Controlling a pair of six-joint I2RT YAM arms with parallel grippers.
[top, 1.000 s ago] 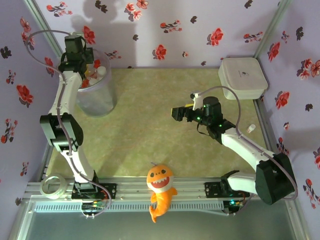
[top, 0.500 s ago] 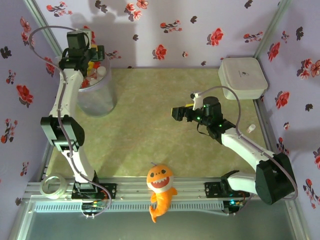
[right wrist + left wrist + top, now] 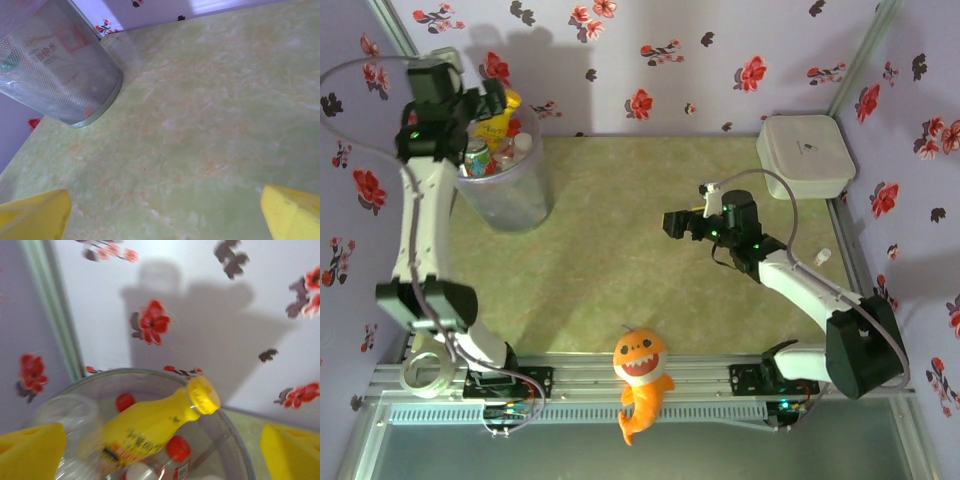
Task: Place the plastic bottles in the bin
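Observation:
I expect the yellow bottle to come along when I move the bin by the bin's rim, because the yellow bottle's lower end point(image 3: 113, 449) sits among the other bottles.
The bin point(image 3: 510, 185) stands at the table's far left corner, holding several plastic bottles point(image 3: 480, 155) with red caps. A yellow bottle point(image 3: 503, 118) lies tilted on top of them. My left gripper point(image 3: 492, 103) hovers open just above the bin's far-left rim. In the left wrist view the yellow bottle point(image 3: 150, 425) looks blurred below the open left gripper point(image 3: 160, 460), over a red-capped bottle point(image 3: 177, 450) inside the bin point(image 3: 235, 435). My right gripper point(image 3: 672, 222) hangs open and empty over mid-table. The right wrist view has the bin point(image 3: 50, 65) far ahead of the open right gripper point(image 3: 162, 220).
A white lidded box point(image 3: 805, 155) sits at the far right corner. An orange plush fish point(image 3: 640, 380) lies at the near edge between the arm bases. A tape roll point(image 3: 427, 370) rests near the left base. Flowered walls close in the table.
The left jaws opened and let go of the yellow bottle, which now lies in the bin. The left arm swung up and to the left. The right arm barely moved.

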